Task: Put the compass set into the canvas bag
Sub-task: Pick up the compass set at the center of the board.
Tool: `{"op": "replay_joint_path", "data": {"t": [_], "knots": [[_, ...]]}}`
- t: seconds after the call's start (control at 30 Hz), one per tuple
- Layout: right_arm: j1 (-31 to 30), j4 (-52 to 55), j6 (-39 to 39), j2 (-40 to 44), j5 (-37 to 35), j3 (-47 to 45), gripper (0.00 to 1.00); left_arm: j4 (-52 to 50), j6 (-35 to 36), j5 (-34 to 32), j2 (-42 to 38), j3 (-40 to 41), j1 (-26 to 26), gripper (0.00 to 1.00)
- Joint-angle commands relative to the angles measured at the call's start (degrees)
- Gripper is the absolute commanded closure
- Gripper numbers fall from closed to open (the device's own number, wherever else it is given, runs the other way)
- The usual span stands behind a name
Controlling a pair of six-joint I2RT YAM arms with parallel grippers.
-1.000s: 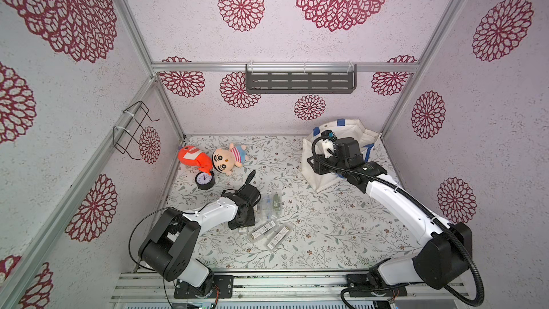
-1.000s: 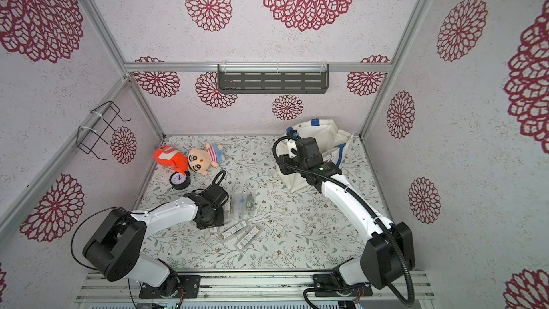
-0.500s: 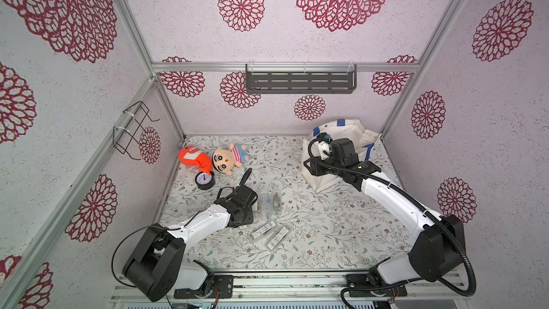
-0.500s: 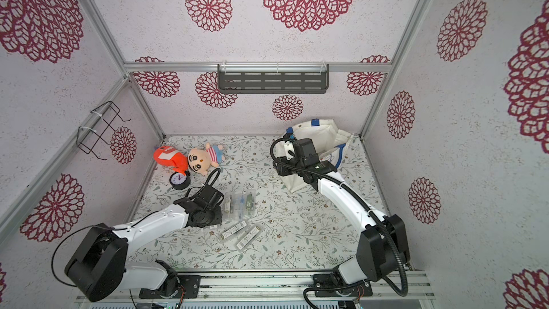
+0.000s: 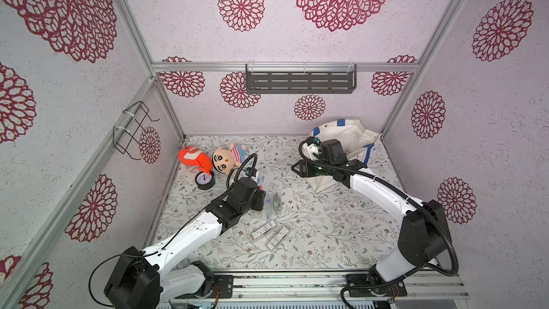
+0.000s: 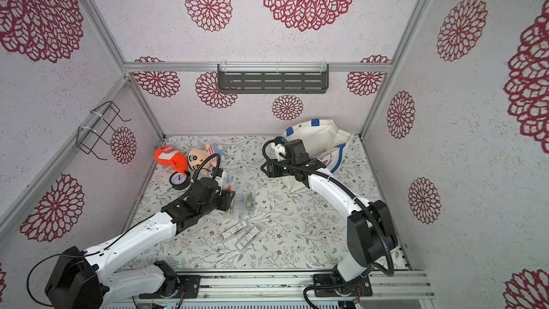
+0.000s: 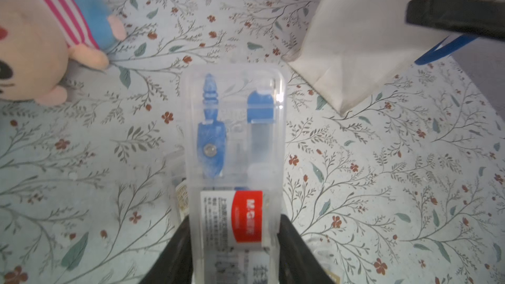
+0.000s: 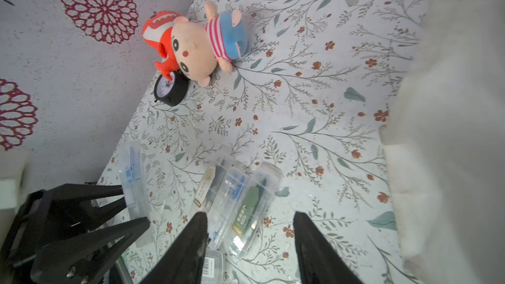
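Note:
My right gripper should take the set's loose end (image 7: 236,86) and carry it in, because my left gripper is holding the compass set's label end (image 7: 235,218) far from the canvas bag.
The compass set (image 7: 235,143) is a clear plastic case with a blue compass and a red label. My left gripper (image 7: 235,230) is shut on its label end and holds it well above the floral table, seen in both top views (image 5: 260,180) (image 6: 228,180). The right wrist view shows that case (image 8: 134,176) edge-on. The canvas bag (image 5: 353,141) (image 6: 323,138), cream with blue handles, stands at the back right, beyond the case's free end (image 7: 355,36). My right gripper (image 5: 298,167) (image 8: 250,222) hangs open and empty at the bag's left side, pointing toward the table's middle.
More clear cases (image 5: 273,203) and small flat boxes (image 5: 269,233) lie mid-table beside my left gripper. An orange plush (image 5: 191,156), a doll plush (image 5: 227,159) and a black clock (image 5: 205,179) sit at the back left. A dark shelf (image 5: 300,80) and wire rack (image 5: 132,129) hang on the walls.
My left gripper has closed on the compass set and raised it well clear of the table. My right gripper has shifted left along the bag and opened a little wider.

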State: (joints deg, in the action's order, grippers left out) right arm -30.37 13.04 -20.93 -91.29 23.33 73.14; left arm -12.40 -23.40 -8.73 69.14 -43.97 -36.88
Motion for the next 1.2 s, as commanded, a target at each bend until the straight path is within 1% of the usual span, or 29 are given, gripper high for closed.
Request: {"op": "replay_joint_path", "data": {"t": [0.0, 0.07, 0.17, 0.33, 0.57, 0.73, 0.87, 1.0, 1.17], "knots": [[-0.8, -5.2, -3.6, 0.7, 5.6, 1.2, 0.44, 6.0, 4.9, 2.8, 1.6, -1.9, -0.5, 0.64], [-1.5, -7.5, -4.9, 0.9, 6.7, 0.2, 0.43, 7.4, 5.5, 3.6, 1.9, -1.8, -0.7, 0.64], [-2.5, -8.2, -5.5, -0.2, 7.5, 0.7, 0.43, 9.1, 6.0, 4.5, 2.1, -1.9, -0.7, 0.64], [-3.8, -10.0, -6.6, -2.1, 9.4, 1.6, 0.40, 9.7, 6.1, 4.9, 3.2, -2.4, -0.7, 0.64], [-5.9, -11.1, -7.5, -5.0, 11.8, 3.5, 0.40, 10.8, 6.4, 5.3, 3.7, -2.8, -1.1, 0.64], [-6.9, -11.0, -7.8, -6.7, 13.2, 4.5, 0.43, 10.5, 6.7, 5.6, 5.3, -3.9, -1.1, 0.64], [-7.0, -11.7, -8.4, -6.0, 13.3, 3.5, 0.44, 10.3, 6.3, 5.4, 5.2, -4.0, -1.4, 0.64], [-7.1, -12.2, -8.7, -6.1, 13.4, 3.2, 0.50, 10.6, 6.7, 5.1, 5.2, -3.8, -1.4, 0.63], [-7.2, -12.8, -9.1, -6.4, 14.0, 2.9, 0.62, 10.3, 6.9, 5.4, 5.6, -4.1, -1.4, 0.56]]}}
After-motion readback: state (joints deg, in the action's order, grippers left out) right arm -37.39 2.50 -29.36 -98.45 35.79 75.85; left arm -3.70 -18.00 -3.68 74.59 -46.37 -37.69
